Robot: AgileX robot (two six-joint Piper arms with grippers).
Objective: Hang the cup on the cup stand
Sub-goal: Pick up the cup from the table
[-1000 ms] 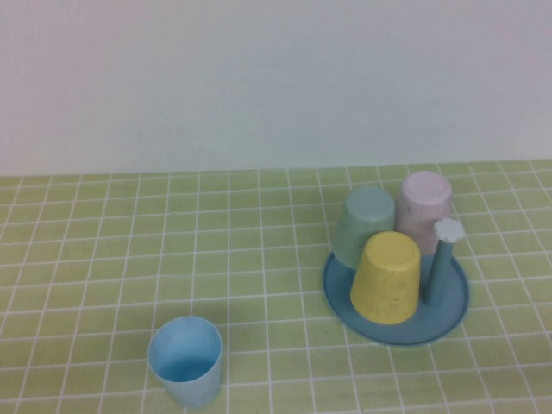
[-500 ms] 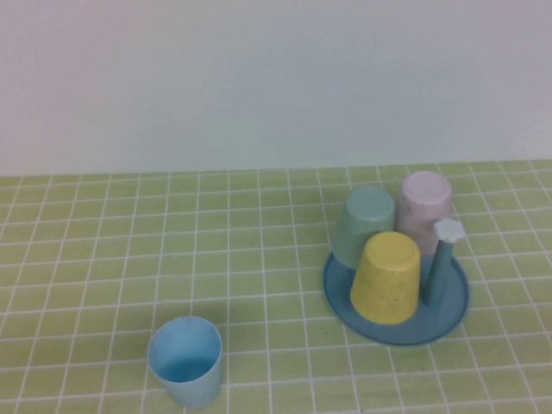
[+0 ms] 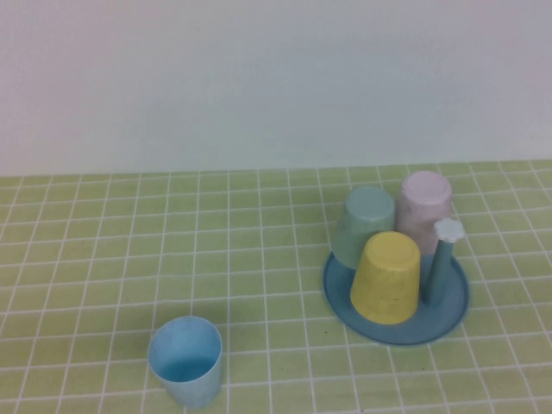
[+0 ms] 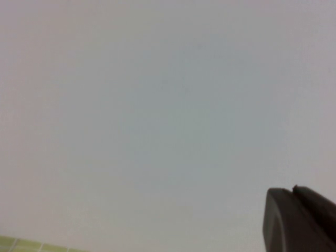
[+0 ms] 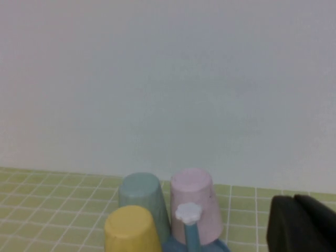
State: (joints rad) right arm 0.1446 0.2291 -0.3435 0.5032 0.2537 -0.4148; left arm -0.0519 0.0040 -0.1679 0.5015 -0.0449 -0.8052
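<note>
The sky-blue cup is far from the peg and stands with its opening up [image 3: 187, 360], so next my left gripper grabs the cup by its rim [image 3: 162, 333] and hands it to my right gripper.
The light sky-blue cup [image 3: 185, 360] stands upright, mouth up, on the green tiled table near the front left. The cup stand [image 3: 448, 310], a round blue dish, sits at the right with a bare teal peg tipped by a white flower knob [image 3: 448, 229]. Neither arm shows in the high view. In its own wrist view, my left gripper [image 4: 292, 192] is shut and faces a blank wall. My right gripper [image 5: 293, 200] is shut too, pulled back from the cup stand [image 5: 181, 247], whose flower knob [image 5: 188, 212] shows in that view.
Three cups sit upside down on the stand: a yellow cup [image 3: 387, 278] in front, a teal-green cup [image 3: 366, 226] behind it and a pink cup [image 3: 423, 212] at the back right. A pale wall rises behind the table.
</note>
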